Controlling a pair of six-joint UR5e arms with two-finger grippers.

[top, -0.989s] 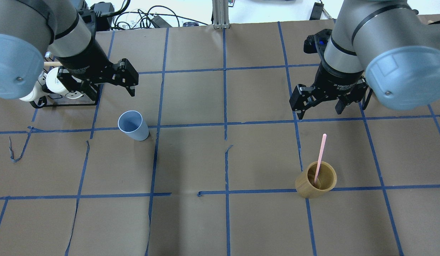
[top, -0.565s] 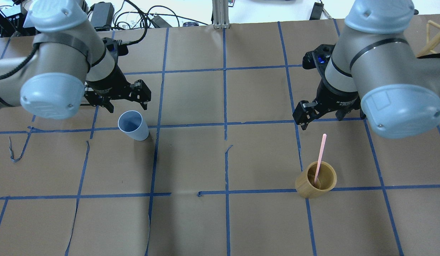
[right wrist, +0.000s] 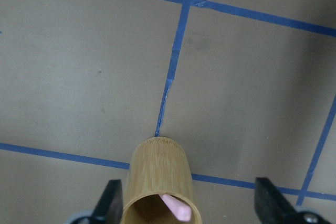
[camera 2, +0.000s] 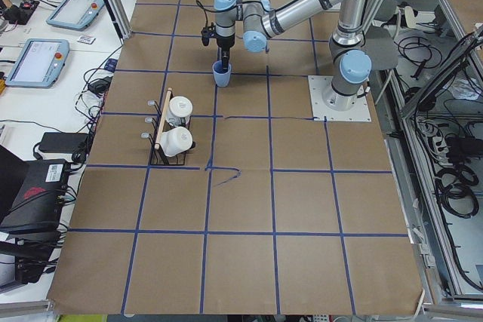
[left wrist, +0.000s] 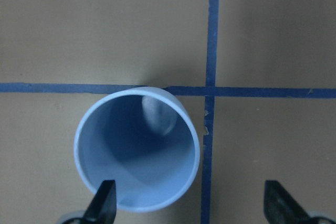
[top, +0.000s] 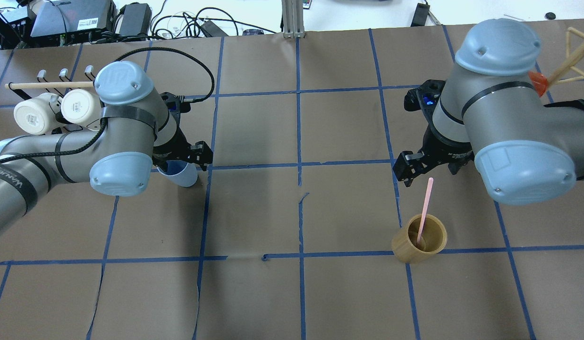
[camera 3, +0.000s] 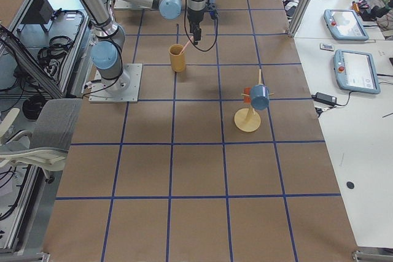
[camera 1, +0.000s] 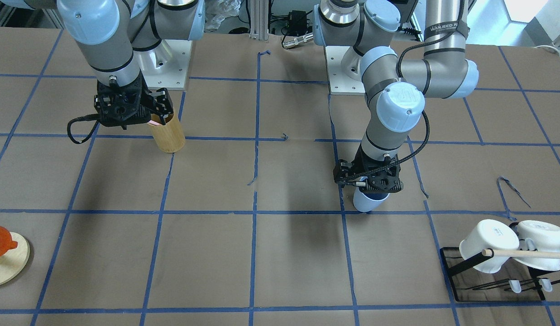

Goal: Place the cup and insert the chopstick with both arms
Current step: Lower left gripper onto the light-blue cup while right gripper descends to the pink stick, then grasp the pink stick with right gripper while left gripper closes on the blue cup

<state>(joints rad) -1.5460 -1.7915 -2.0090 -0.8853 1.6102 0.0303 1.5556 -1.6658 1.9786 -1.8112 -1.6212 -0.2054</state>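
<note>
A wide gap [right wrist: 149,209] shows beside the pink chopstick [camera 1: 154,123], so the chopstick should slide out freely and leave the bamboo cylinder standing when I lift.
The light blue cup [top: 183,174] stands upright on the paper left of centre, right of centre in the front view [camera 1: 369,201]. My left gripper [top: 179,161] is open just above it. In the left wrist view the cup [left wrist: 137,149] sits under the gripper [left wrist: 191,200], one fingertip over its opening, the other outside its right wall. A pink chopstick [top: 425,208] leans in the tan bamboo cylinder [top: 419,245]. My right gripper [top: 431,166] is open above the stick's top end. In the right wrist view the stick [right wrist: 176,208] and cylinder [right wrist: 157,177] lie between the fingers.
A black rack with two white mugs [top: 51,111] and a wooden rod stands at the far left, behind my left arm. A round wooden stand with an orange piece [camera 1: 3,253] sits at the right end of the table. Blue tape lines grid the brown paper.
Both arms have come toward the near side and lower. The left gripper has moved from behind the cup to over it. The right gripper has moved closer to the chopstick's top.
</note>
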